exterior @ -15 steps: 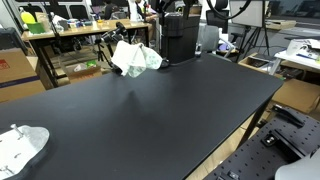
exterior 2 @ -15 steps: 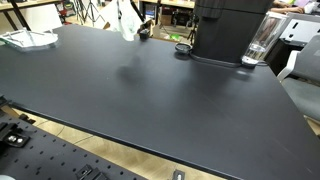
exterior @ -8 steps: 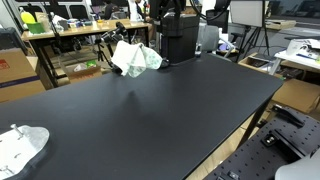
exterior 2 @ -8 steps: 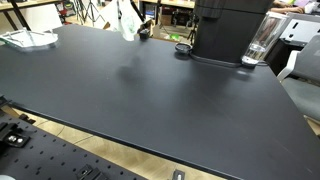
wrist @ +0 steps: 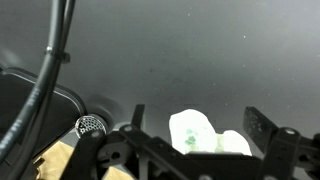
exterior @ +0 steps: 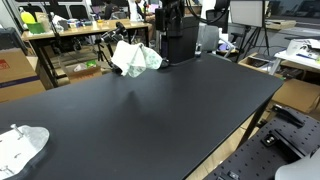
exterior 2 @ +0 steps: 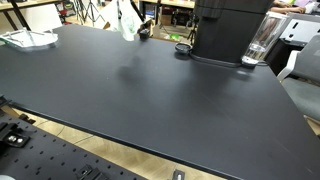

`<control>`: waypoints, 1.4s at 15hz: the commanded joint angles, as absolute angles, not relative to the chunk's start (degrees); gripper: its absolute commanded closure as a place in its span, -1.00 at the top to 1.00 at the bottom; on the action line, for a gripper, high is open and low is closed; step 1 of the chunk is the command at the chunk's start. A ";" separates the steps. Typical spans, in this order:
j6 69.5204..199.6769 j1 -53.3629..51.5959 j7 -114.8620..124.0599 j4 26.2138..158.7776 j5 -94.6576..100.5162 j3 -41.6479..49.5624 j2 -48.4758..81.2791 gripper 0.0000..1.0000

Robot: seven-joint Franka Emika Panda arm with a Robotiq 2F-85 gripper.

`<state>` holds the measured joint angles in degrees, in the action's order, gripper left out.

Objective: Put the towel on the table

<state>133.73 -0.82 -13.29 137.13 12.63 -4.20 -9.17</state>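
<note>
I can see the white towel [wrist: 192,128] between my open fingers, so I should continue to move my gripper down until the fingers are on both sides of its upper folds [exterior: 150,52], and then close it.
The towel [exterior: 135,57] is white with green marks and bunched up at the far edge of the black table [exterior: 150,120]. It also shows in an exterior view [exterior 2: 126,18]. I cannot tell whether it rests on the table or hangs from something there. In the wrist view the towel [wrist: 205,135] lies between the two fingers of my gripper [wrist: 198,112]. The fingers are spread wide and do not touch it. My dark arm [exterior: 168,15] is at the back, behind the towel.
A plastic plate with pegs [exterior: 20,145] lies at a table corner, also seen in an exterior view [exterior 2: 25,38]. A black machine [exterior 2: 230,30] and a glass jug [exterior 2: 262,40] stand on the table. A cable [wrist: 50,60] and a round mesh-topped object [wrist: 90,126] show in the wrist view.
The dark arm at the back has moved lower in an exterior view. The towel has not moved.
</note>
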 commanded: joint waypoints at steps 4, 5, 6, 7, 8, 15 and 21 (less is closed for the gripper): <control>135.44 -0.62 -24.15 130.01 15.91 -1.43 1.39 1.00; 136.13 -0.55 -25.15 129.04 15.94 -1.30 2.74 1.00; 136.67 -0.51 -26.61 127.96 15.47 -1.24 4.12 1.00; 136.98 -0.43 -27.69 126.94 15.34 -1.26 5.32 1.00; 137.26 -0.34 -29.13 125.91 14.82 -1.40 6.55 1.00; 137.31 0.34 -39.54 120.06 9.82 -3.42 12.67 0.48; 135.70 0.84 -47.67 117.15 4.76 -5.11 15.80 -0.39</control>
<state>138.01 -0.20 -44.20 119.94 6.59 -3.84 14.22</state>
